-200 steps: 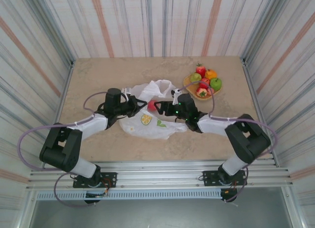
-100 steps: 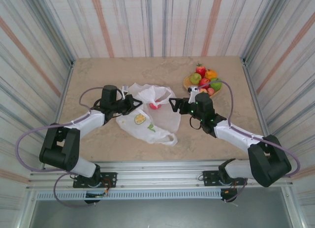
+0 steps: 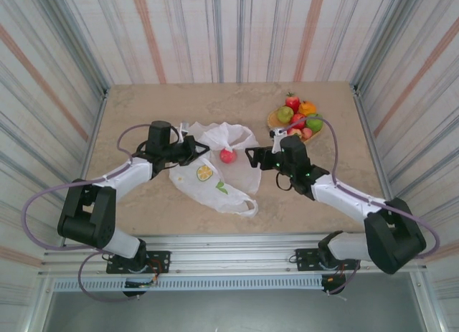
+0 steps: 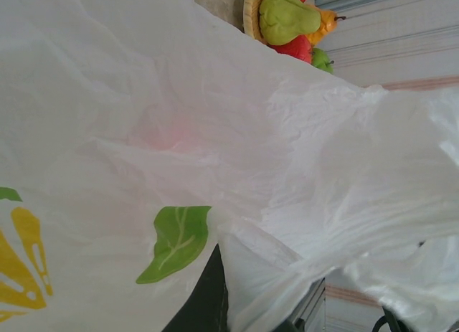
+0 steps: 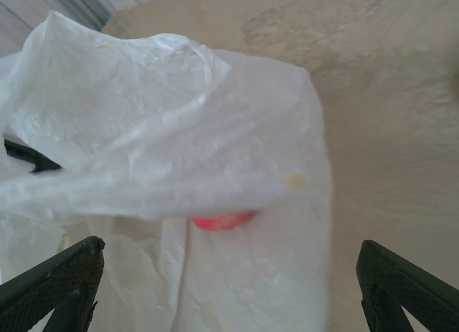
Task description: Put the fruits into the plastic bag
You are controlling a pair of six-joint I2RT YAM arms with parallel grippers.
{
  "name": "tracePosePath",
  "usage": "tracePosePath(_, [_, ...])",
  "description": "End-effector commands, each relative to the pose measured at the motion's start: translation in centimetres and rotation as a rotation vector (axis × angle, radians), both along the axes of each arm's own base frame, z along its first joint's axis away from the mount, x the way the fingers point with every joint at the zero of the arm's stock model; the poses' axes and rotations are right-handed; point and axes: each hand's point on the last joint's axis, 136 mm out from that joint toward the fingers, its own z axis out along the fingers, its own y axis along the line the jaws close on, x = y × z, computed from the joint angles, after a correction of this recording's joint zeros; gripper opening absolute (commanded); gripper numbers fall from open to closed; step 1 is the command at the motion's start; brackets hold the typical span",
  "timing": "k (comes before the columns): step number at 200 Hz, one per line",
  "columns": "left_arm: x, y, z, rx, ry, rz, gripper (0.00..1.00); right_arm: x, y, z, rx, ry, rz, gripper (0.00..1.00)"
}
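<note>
My gripper will bring the red fruit [image 3: 228, 155] along when it pulls the bag, because the red fruit sits on the limp sheet inside the bag's opening [image 3: 246, 167].
The white plastic bag [image 3: 215, 180] with lemon and leaf prints lies in the middle of the table. A red fruit [image 3: 227, 155] rests in its open mouth, and the right wrist view shows it half under a fold [image 5: 222, 221]. My left gripper [image 3: 192, 147] is shut on the bag's left rim [image 4: 272, 260], holding it up. My right gripper [image 3: 252, 157] stands open just right of the bag [image 5: 179, 131], nothing between its fingers [image 5: 401, 282]. The other fruits [image 3: 295, 117], red, green and orange, are heaped on the tan tray [image 3: 272, 120] at the back right.
Striped walls close the table on three sides. Bare tabletop [image 3: 143, 110] lies behind and to the left of the bag. The tray's fruits [image 4: 287, 16] show past the bag's top edge in the left wrist view.
The right gripper drew back to the right out of the bag's mouth and left the red fruit inside. The left gripper shifted slightly left, keeping the rim pinched.
</note>
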Motion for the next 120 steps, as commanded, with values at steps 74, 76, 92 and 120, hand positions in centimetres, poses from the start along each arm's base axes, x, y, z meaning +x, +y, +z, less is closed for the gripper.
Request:
tracePosePath(74, [-0.2,0.2,1.2,-0.028,-0.009,0.020,0.00,-1.4,0.2,-8.4,0.011,0.191,-0.113,0.87])
tracePosePath(76, [-0.2,0.2,1.2,-0.028,-0.010,0.020,0.00,-1.3,0.3,-8.6,0.015,0.195,-0.117,0.86])
tracePosePath(92, [-0.2,0.3,1.1,-0.022,-0.009,0.021,0.00,-0.3,1.3,-9.0,0.063,0.195,-0.117,0.72])
tracePosePath(120, [-0.1,0.7,1.0,-0.005,-0.010,0.027,0.00,0.6,2.6,-8.2,0.066,0.176,-0.111,0.35])
